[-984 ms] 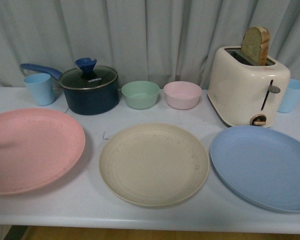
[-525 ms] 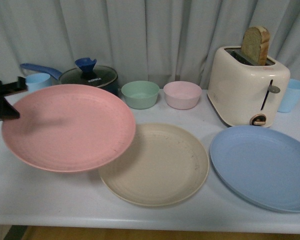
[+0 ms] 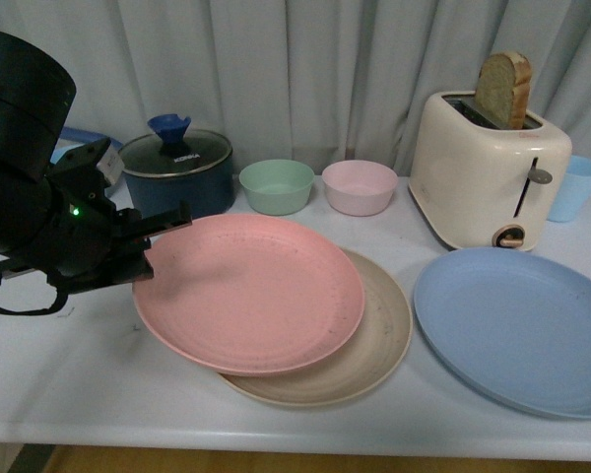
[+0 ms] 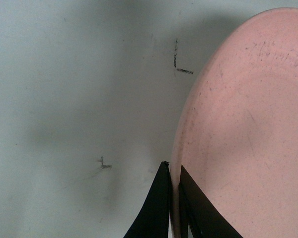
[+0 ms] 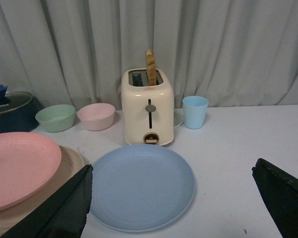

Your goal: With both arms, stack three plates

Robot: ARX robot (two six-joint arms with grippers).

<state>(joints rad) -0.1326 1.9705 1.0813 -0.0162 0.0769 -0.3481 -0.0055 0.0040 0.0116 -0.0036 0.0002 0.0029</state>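
Note:
The light blue plate (image 3: 522, 330) should nest flat and almost cover the pink plate (image 3: 251, 294) when I lower it, because both plates are equally wide and have the same shallow rim.
The pink plate (image 3: 246, 291) hangs low over the left part of the cream-beige plate (image 3: 379, 340), tilted a little. My left gripper (image 3: 143, 251) is shut on its left rim, and the bulky black left arm (image 3: 25, 177) fills the left of the front view. In the left wrist view the two black fingers (image 4: 156, 208) pinch the edge of the pink plate (image 4: 243, 139). The light blue plate (image 3: 522, 330) lies flat at the right. My right gripper (image 5: 171, 198) stands open, back from the light blue plate (image 5: 141, 186), which shows between its fingers.
Along the back stand a dark blue pot (image 3: 177, 172) with a glass lid, a green bowl (image 3: 276, 185), a pink bowl (image 3: 360, 185), a cream toaster (image 3: 488, 177) holding a bread slice, and a light blue cup (image 3: 574, 187). The table's front edge (image 3: 295, 439) runs close below the plates.
The pink plate was lifted from the table at the left and carried right, now overlapping the cream-beige plate. The left arm has come into the front view with it.

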